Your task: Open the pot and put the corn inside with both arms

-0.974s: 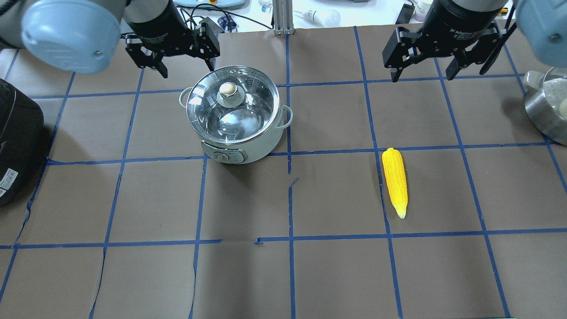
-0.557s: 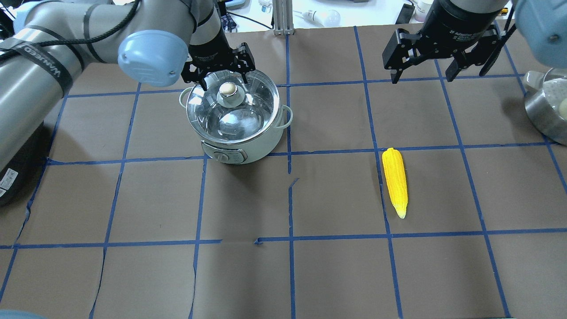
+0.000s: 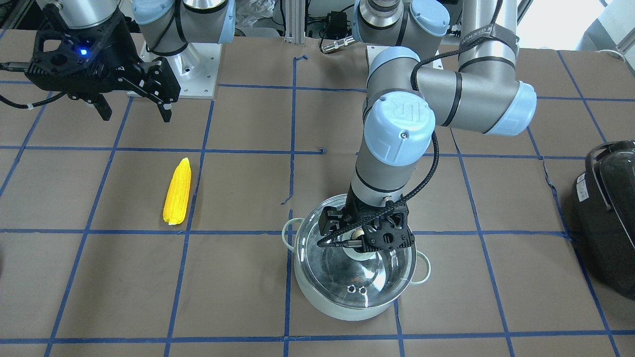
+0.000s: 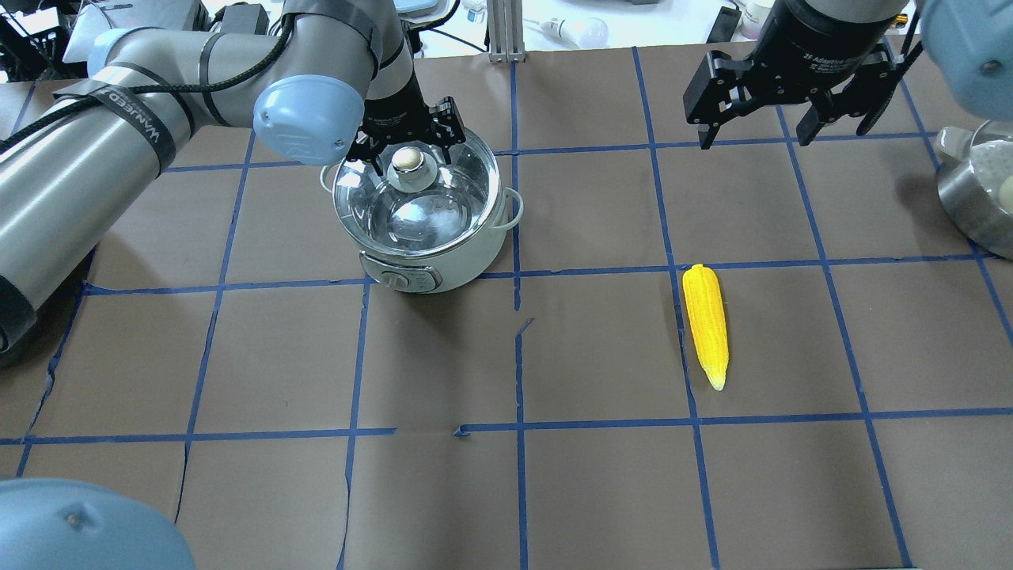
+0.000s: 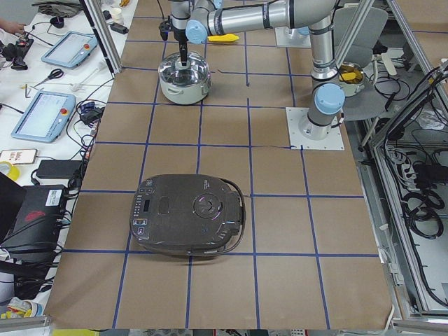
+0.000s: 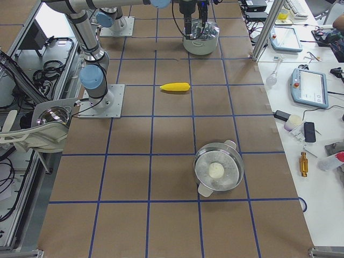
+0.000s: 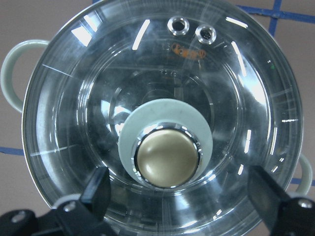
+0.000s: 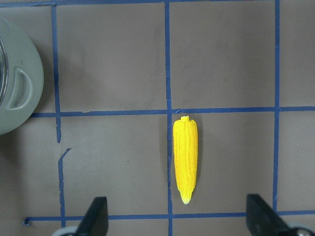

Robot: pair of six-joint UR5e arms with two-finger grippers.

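Observation:
The glass lid lets me see only shiny steel through it, so I should expect to find an empty pot when I lift the lid by its brass knob.
The pot stands at the back left with its glass lid on, and also shows in the front view. My left gripper is open just above the lid. Its fingers stand on either side of the brass knob without touching it. The yellow corn lies flat on the table to the right, with its point toward the front edge. My right gripper is open and empty, high above the table behind the corn. The corn also lies in its wrist view.
A black appliance sits at the table's end on my left. A steel steamer pot with a white ball inside sits at the far right. Blue tape lines grid the brown table.
My left arm has swung right and down from beside the pot, so its gripper is now over the lid's knob. The right gripper, the pot and the corn have not moved.

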